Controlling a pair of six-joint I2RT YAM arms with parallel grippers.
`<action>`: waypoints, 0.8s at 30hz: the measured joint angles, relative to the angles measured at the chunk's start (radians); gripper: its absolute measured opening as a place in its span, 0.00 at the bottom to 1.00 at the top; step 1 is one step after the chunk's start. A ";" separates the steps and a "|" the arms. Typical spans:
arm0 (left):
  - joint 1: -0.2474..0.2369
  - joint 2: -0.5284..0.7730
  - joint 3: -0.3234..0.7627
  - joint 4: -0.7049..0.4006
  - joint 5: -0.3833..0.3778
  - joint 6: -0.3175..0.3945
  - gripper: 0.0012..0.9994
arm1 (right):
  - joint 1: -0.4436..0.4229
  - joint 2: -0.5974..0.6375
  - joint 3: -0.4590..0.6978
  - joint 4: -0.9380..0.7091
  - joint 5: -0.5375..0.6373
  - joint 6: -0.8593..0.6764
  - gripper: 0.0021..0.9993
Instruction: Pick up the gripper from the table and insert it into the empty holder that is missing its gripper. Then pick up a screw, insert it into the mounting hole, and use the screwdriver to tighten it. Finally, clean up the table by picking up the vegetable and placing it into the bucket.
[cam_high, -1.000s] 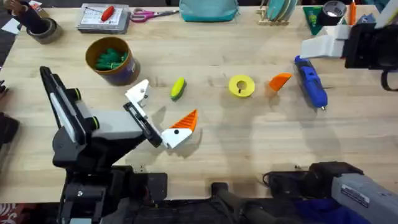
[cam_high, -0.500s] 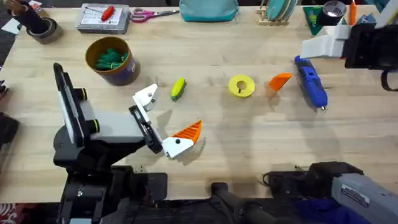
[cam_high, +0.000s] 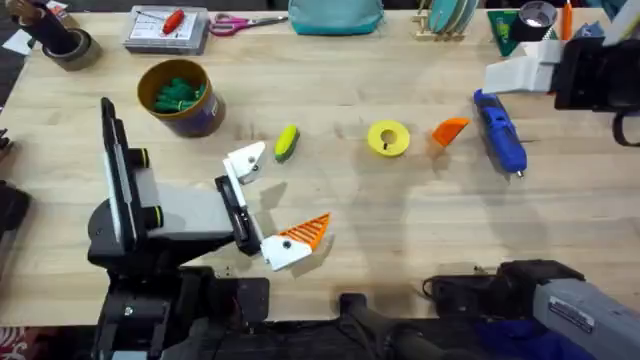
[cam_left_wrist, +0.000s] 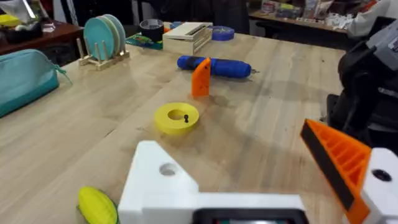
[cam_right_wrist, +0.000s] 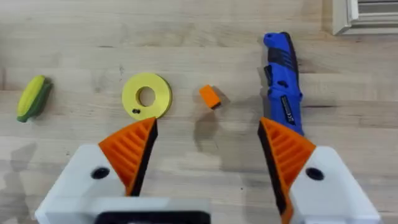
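My gripper will insert the loose orange finger (cam_high: 450, 131), which should need a screw to stay in place, because the fitted orange finger (cam_high: 307, 232) is fastened in its white holder with a black screw.
The loose orange gripper (cam_high: 450, 130) stands on the table between a yellow disc (cam_high: 388, 138) and the blue screwdriver (cam_high: 500, 135). A small black screw (cam_right_wrist: 136, 111) lies on the disc. My left gripper (cam_high: 278, 197) is open, with a bare white holder (cam_high: 245, 160) on one side and an orange finger (cam_high: 300, 235) on the other; the holder's hole (cam_left_wrist: 168, 169) is empty. The corn vegetable (cam_high: 286, 141) lies just beyond the holder. The bucket (cam_high: 203, 118) holds green pieces. My right gripper (cam_right_wrist: 206, 122) hangs open above the orange gripper (cam_right_wrist: 210, 96).
Along the far edge are a tray with a red-handled tool (cam_high: 170, 25), pink scissors (cam_high: 235, 22), a teal pouch (cam_high: 335, 15), a plate rack (cam_high: 445, 20) and a tape roll (cam_high: 62, 42). My right gripper's white holders (cam_high: 520, 72) sit at the far right.
My left arm has swung right; its gripper has turned, the holder shifting right toward the corn and the orange finger coming nearer the front edge. Nothing else moved.
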 joint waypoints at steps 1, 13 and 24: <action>0.000 0.000 0.000 0.000 0.004 0.002 0.99 | 0.000 0.000 0.000 0.000 0.000 0.000 1.00; 0.000 0.000 0.000 -0.004 0.026 0.007 0.99 | 0.000 0.000 0.000 0.000 0.000 0.000 1.00; 0.000 0.000 0.000 -0.004 0.026 0.007 0.99 | 0.000 0.000 0.000 0.000 0.000 0.000 1.00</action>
